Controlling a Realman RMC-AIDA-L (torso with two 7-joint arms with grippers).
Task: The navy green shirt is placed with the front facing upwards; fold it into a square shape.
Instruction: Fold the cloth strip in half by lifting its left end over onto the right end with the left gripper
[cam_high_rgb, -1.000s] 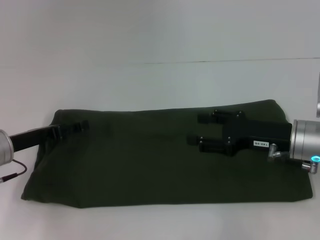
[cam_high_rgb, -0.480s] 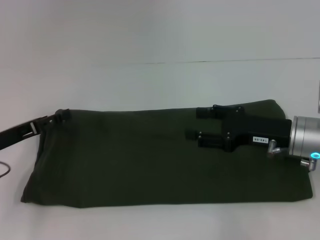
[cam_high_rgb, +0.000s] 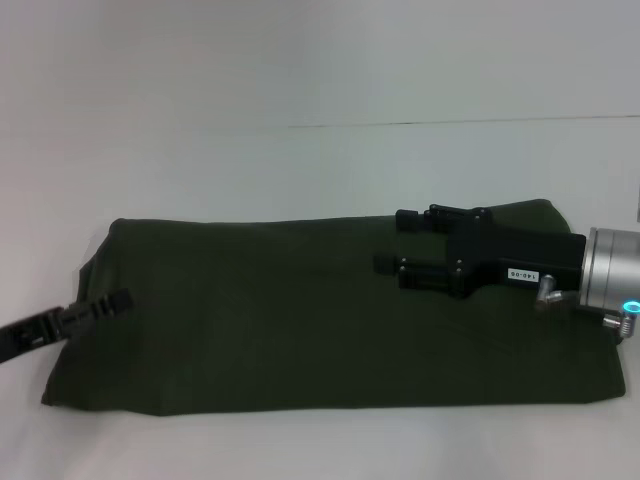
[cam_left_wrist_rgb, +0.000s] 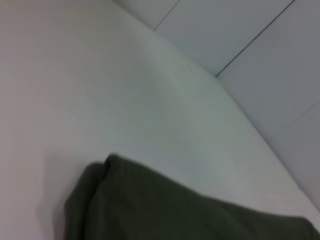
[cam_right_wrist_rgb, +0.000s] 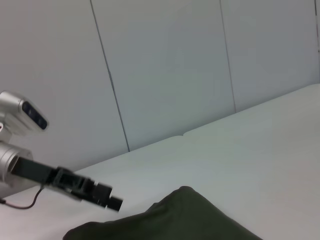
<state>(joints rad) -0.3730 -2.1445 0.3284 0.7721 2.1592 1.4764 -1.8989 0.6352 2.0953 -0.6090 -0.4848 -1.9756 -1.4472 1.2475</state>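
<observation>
The fingers of my left gripper are over the shirt, past its short edge. I should move back to that edge, grip it and pull the shirt along.
The navy green shirt lies on the white table as a long, flat band folded lengthwise, running from left to right; no lettering or collar shows. My right gripper hovers over the shirt's right part, pointing left, open with nothing between its fingers. My left gripper reaches in low at the shirt's left end, over its near-left part, holding no cloth. The left wrist view shows a rounded folded corner of the shirt. The right wrist view shows another shirt corner and the left gripper beyond it.
The white table extends behind and in front of the shirt, with a seam line across its far part. Grey wall panels stand behind the table. A thin cable hangs from the left arm.
The left gripper left the shirt's far-left corner, pulling back leftward and then down toward the near-left side. The right gripper stayed almost still. The shirt has not shifted.
</observation>
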